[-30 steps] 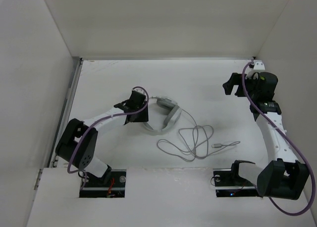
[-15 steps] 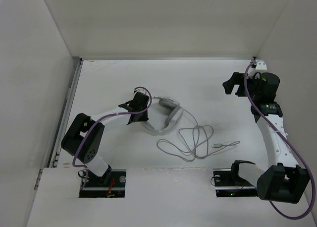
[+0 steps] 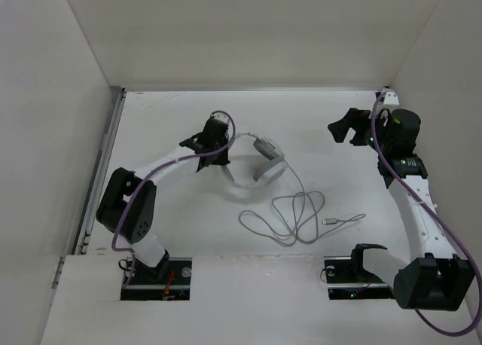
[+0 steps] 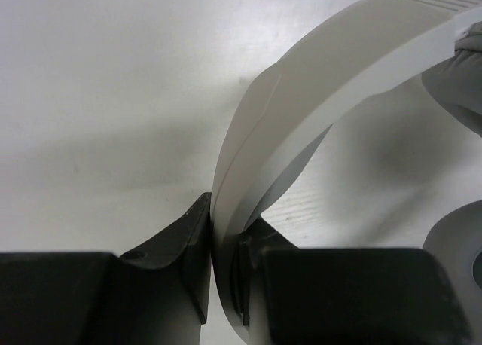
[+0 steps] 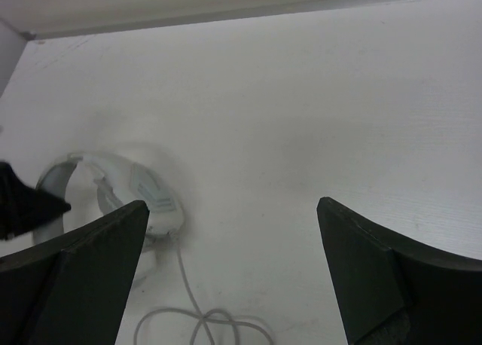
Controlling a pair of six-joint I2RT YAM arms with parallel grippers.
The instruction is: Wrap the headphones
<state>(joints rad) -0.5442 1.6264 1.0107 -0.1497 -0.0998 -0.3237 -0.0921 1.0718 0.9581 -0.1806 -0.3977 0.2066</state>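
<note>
The headband is pinched in my left gripper and the cable is free beside the earcup [image 3: 291, 169], so my right gripper should move next toward that cable [image 3: 301, 185] and close around it.
The white and light-grey headphones [image 3: 260, 164] are mid-table, their headband [image 4: 316, 81] pinched edge-on between my left gripper's [image 4: 226, 221] black jaws, which are shut on it. From above, the left gripper [image 3: 223, 160] sits at the headband's left end, with both earcups to its right. The thin grey cable [image 3: 290, 217] trails from the earcups into loose loops on the table and ends in a plug [image 3: 329, 221]. My right gripper [image 3: 340, 129] hovers open at the far right, well away from the headphones [image 5: 128, 183], with only bare table and cable [image 5: 188, 300] between its fingers.
White walls enclose the table on three sides. A metal rail [image 3: 105, 164] runs along the left edge. Purple arm cables [image 3: 392, 164] loop beside each arm. A small white piece near the far right corner is part of my right arm's wrist.
My left gripper closed onto the headband and moved toward the far side, dragging the headphones up and to the right. The right gripper shifted slightly left, still open.
</note>
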